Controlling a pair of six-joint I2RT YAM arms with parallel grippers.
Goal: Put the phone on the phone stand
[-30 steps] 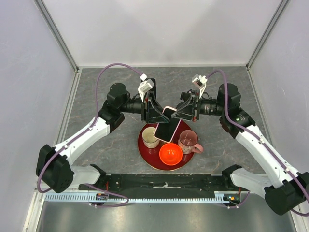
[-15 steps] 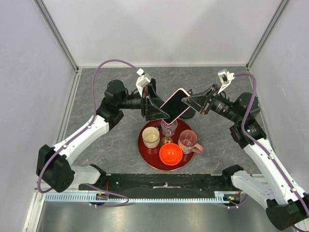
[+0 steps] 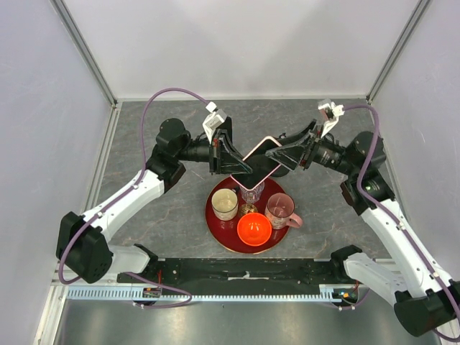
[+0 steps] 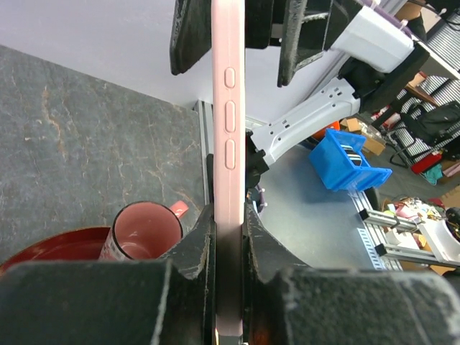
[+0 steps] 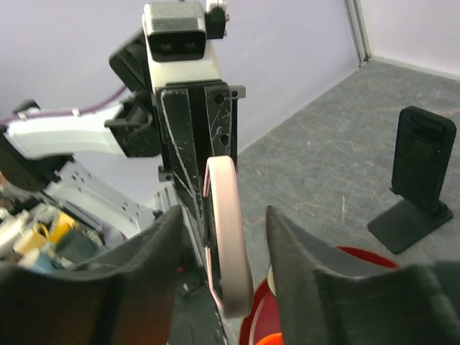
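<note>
The phone [image 5: 230, 237] is at a slant in my right gripper's open fingers, so next my right gripper lines up squarely with the phone's edge [image 3: 267, 177] and closes before my left gripper opens.
The phone [image 3: 257, 164], pink-edged, hangs edge-on over the back of the tray between my two grippers. My left gripper [image 3: 233, 162] is shut on its left end; in the left wrist view the fingers [image 4: 198, 241] press both faces of the phone [image 4: 228, 108]. My right gripper [image 3: 282, 156] is open around the other end, and gaps show on both sides of the phone [image 5: 226, 230] between its jaws [image 5: 223, 215]. The phone stand [image 5: 420, 180], black with an upright slab on a flat foot, stands on the table beyond; the top view hides it.
Below the phone a red round tray [image 3: 213, 224] holds a cream cup [image 3: 224, 204], a clear glass [image 3: 250, 192], a pink mug [image 3: 280, 210] and an orange bowl [image 3: 254, 228]. Grey walls close the table on three sides.
The phone turned and moved toward the back, above the tray, carried by the right gripper. The left gripper then shut on it and the right gripper opened.
</note>
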